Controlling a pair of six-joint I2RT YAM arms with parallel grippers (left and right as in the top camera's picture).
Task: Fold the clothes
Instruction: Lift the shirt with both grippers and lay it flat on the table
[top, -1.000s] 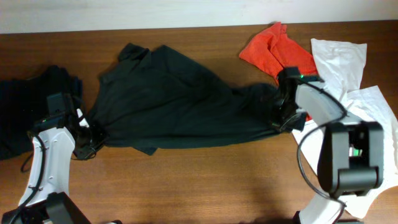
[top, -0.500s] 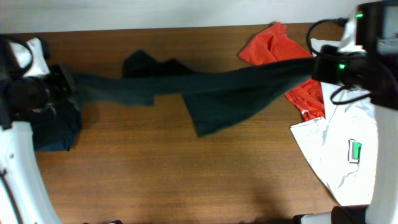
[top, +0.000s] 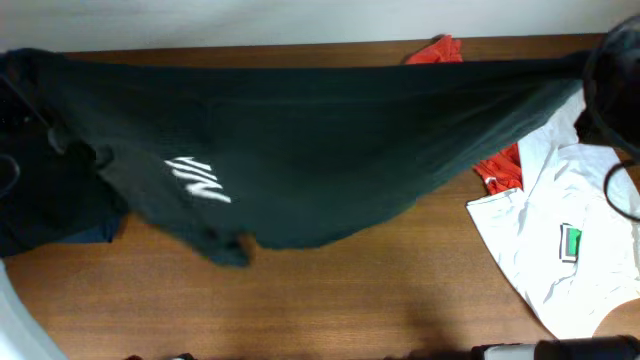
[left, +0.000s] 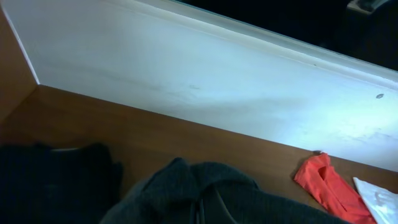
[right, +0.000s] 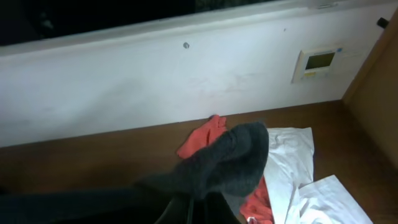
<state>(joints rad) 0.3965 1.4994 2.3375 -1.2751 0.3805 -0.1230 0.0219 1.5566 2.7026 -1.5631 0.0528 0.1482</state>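
Observation:
The black T-shirt's loose end (top: 295, 232) is hanging closer to me than the T-shirt's held edge. I should therefore swing both grippers outward first, then pull them back and down to spread the T-shirt toward the wall board (top: 250, 32).
A large black T-shirt (top: 330, 140) with white letters (top: 200, 180) hangs high above the table, stretched wide between both arms. In the left wrist view my left gripper (left: 202, 214) is shut on a bunched edge of the black T-shirt (left: 217, 190), which covers the fingers. At the other end my right gripper (right: 199, 211) is shut on a gathered fold of the shirt (right: 230, 158). In the overhead view both grippers are lost at the shirt's top corners. More clothes lie below: an orange-red shirt (top: 500, 168), a white shirt (top: 545, 250) and a dark pile (top: 40, 215).
The wooden table (top: 350, 300) shows bare in front of the hanging shirt. A white wall board (left: 186, 74) runs along the back edge. It carries a small panel (right: 318, 62) at the right. The orange-red shirt (right: 202, 140) and white shirt (right: 292, 149) sit back right.
The black T-shirt has gone from lying crumpled on the table to hanging lifted and spread wide. Both arms have risen and moved apart, out to the frame's edges.

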